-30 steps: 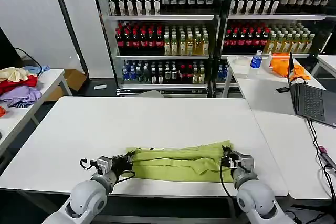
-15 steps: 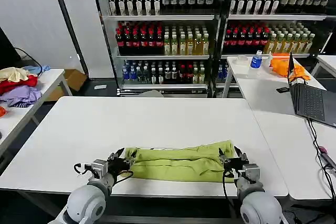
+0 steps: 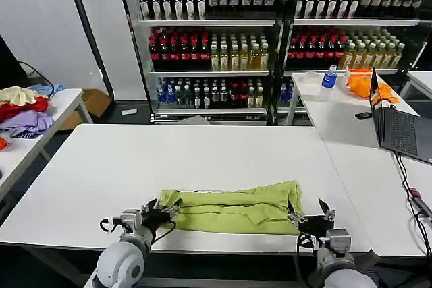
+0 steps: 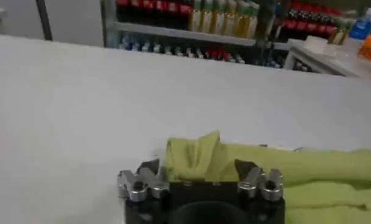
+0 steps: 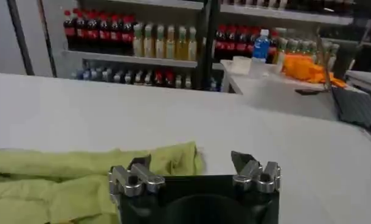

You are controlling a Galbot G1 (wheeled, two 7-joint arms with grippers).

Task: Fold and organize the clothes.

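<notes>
The lime T-shirt (image 3: 233,212) has dark and white bits (image 4: 283,148) showing along its far edge, so I expect it to show a hidden print when I fold it over.
The clothes are one lime T-shirt (image 3: 233,208), folded into a long narrow strip near the front edge of the white table (image 3: 202,156). My left gripper (image 3: 160,212) is open at the strip's left end, whose bunched corner (image 4: 194,155) lies just ahead between the spread fingers (image 4: 150,170). My right gripper (image 3: 308,211) is open at the strip's right end, at the table's front edge. In the right wrist view the shirt (image 5: 82,176) lies under one finger (image 5: 140,163), and bare table shows between the fingers. Neither gripper holds cloth.
A side table at the left carries a red, purple and cream garment heap (image 3: 23,109). The table on the right holds a laptop (image 3: 401,129), an orange cloth (image 3: 368,85) and a blue bottle (image 3: 329,75). Shelves of bottles (image 3: 209,45) stand behind.
Both grippers have let go of the shirt's ends and drawn back toward the table's front edge. The right one still has one finger over the cloth's end. The shirt stays in place.
</notes>
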